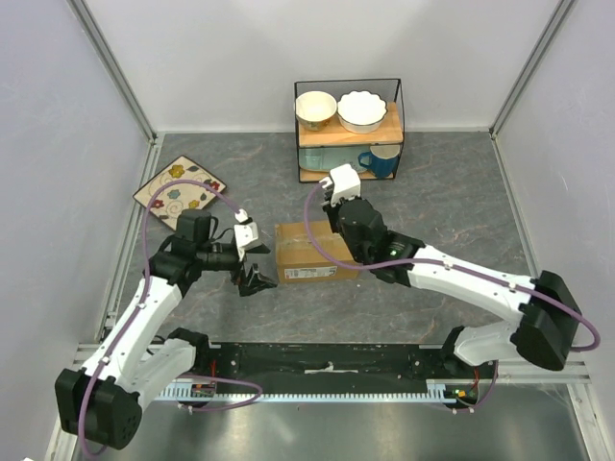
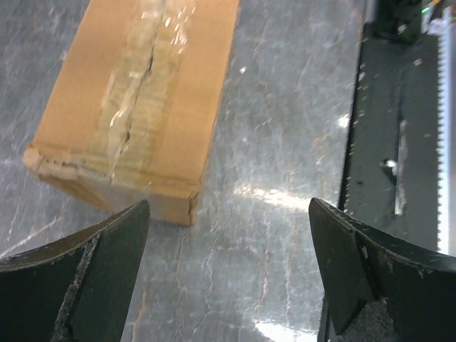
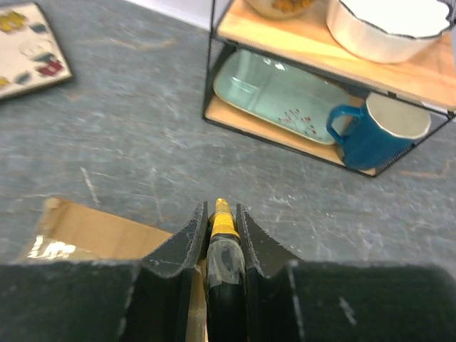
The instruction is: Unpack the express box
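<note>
Next, I turn the express box (image 1: pixel 309 252) around with my left gripper before my right gripper cuts at the taped end (image 1: pixel 280 243), because that end is beside my left gripper and lies away from the knife.
The express box (image 1: pixel 309 252) is a brown carton lying on the grey table with a white label on its near side. In the left wrist view the express box (image 2: pixel 135 100) shows clear tape along its top seam, torn along the crack. My left gripper (image 1: pixel 258 280) is open and empty, just left of the box's near left corner; its fingers (image 2: pixel 92 278) stand wide apart over bare table. My right gripper (image 3: pixel 219 217) is shut on a yellow and black utility knife (image 3: pixel 224 235) and hovers over the box's far edge (image 3: pixel 100 231).
A wire shelf (image 1: pixel 348 130) stands at the back with two bowls on top, a pale green plate (image 3: pixel 278 96) and a blue mug (image 3: pixel 374 132) below. A flowered tray (image 1: pixel 179 190) lies at the back left. A black rail (image 2: pixel 399 142) runs along the near edge.
</note>
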{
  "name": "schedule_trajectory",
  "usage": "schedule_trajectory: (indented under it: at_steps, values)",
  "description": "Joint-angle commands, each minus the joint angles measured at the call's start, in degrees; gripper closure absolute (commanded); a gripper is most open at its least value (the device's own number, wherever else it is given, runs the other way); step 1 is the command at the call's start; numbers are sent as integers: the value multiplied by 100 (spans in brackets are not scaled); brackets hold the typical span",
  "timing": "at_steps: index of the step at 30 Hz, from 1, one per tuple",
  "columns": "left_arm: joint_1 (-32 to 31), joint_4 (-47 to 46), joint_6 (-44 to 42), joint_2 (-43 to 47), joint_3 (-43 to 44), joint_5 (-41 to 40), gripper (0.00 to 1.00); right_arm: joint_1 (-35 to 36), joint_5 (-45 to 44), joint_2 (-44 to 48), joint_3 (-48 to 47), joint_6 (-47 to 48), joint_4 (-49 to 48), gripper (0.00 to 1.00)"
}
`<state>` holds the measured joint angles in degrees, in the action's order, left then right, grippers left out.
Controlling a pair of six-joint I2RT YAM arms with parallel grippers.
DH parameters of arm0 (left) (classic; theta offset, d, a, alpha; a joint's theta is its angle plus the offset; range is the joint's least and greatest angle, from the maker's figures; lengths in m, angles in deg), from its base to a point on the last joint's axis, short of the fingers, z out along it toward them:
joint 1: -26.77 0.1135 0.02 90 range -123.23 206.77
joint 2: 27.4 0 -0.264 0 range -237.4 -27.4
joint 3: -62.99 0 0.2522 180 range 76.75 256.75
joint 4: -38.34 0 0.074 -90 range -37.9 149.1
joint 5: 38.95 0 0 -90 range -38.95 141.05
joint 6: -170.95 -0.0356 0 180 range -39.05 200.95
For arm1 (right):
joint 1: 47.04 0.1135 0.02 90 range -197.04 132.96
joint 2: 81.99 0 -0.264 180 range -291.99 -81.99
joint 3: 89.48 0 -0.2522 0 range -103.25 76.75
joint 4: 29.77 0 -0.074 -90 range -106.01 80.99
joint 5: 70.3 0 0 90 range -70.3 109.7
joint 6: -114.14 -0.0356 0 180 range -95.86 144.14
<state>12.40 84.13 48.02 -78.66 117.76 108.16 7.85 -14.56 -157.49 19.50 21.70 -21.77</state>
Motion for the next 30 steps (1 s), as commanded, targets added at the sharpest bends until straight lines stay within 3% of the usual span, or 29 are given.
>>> schedule_trajectory:
  at_steps: [1,8,17,30]
  values:
    - [-153,-645,-328,-41,-243,-1129,1,-110,-836,-377,-137,200,-241,100]
    - [-531,-953,-311,-278,-313,-2132,1,-497,-863,-992,-365,24,242,100]
    - [-944,-1207,32,-700,-287,-2748,1,-796,-714,-1300,-295,50,189,100]
    - [-936,-1419,445,-1342,152,-3319,1,-682,-318,-738,162,-529,557,100]
